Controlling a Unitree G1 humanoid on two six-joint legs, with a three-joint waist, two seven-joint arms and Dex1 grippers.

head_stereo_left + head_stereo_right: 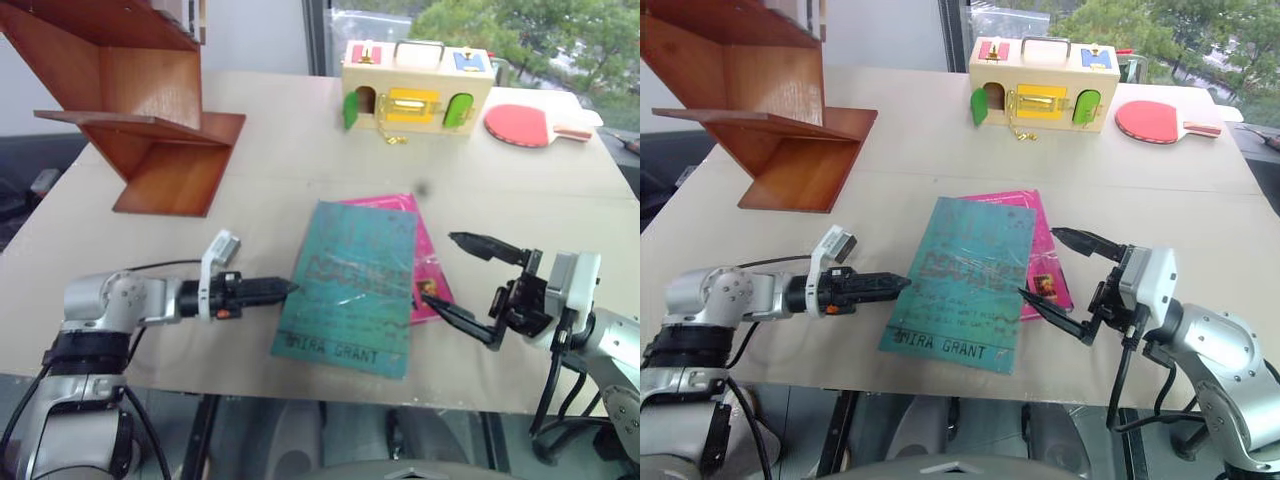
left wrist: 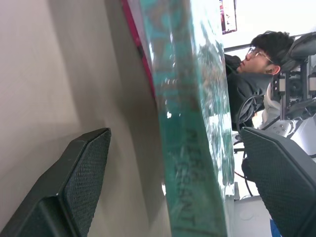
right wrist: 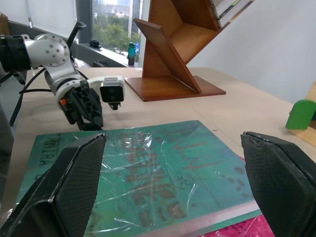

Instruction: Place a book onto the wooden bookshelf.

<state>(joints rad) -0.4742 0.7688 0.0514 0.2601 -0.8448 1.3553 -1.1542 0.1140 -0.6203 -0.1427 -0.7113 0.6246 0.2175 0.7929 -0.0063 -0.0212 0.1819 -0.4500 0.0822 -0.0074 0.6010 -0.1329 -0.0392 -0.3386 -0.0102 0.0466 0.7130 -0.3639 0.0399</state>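
My left gripper will lift the teal book, and it will stay closed with its pages together, because the teal book's closed [image 1: 352,285], lettered spine [image 2: 180,123] faces that gripper.
The book [image 1: 350,285], a large teal paperback with a glossy cover, lies flat on the table's middle, partly covering a smaller pink book [image 1: 422,255]. My left gripper [image 1: 285,289] lies level at the book's left edge, pointing at it. In the left wrist view its fingers [image 2: 74,187] stand open, one on each side of that edge, not closed on it. My right gripper [image 1: 440,268] hovers open by the books' right side with nothing between its fingertips [image 3: 276,177]. The wooden bookshelf [image 1: 150,130], reddish-brown with slanted boards, stands at the far left.
A pale wooden toy box [image 1: 415,90] with coloured doors stands at the table's far edge, a red table-tennis paddle [image 1: 525,125] to its right. A person [image 2: 256,54] sits beyond the table in the left wrist view. The table's front edge [image 1: 300,385] runs just below the book.
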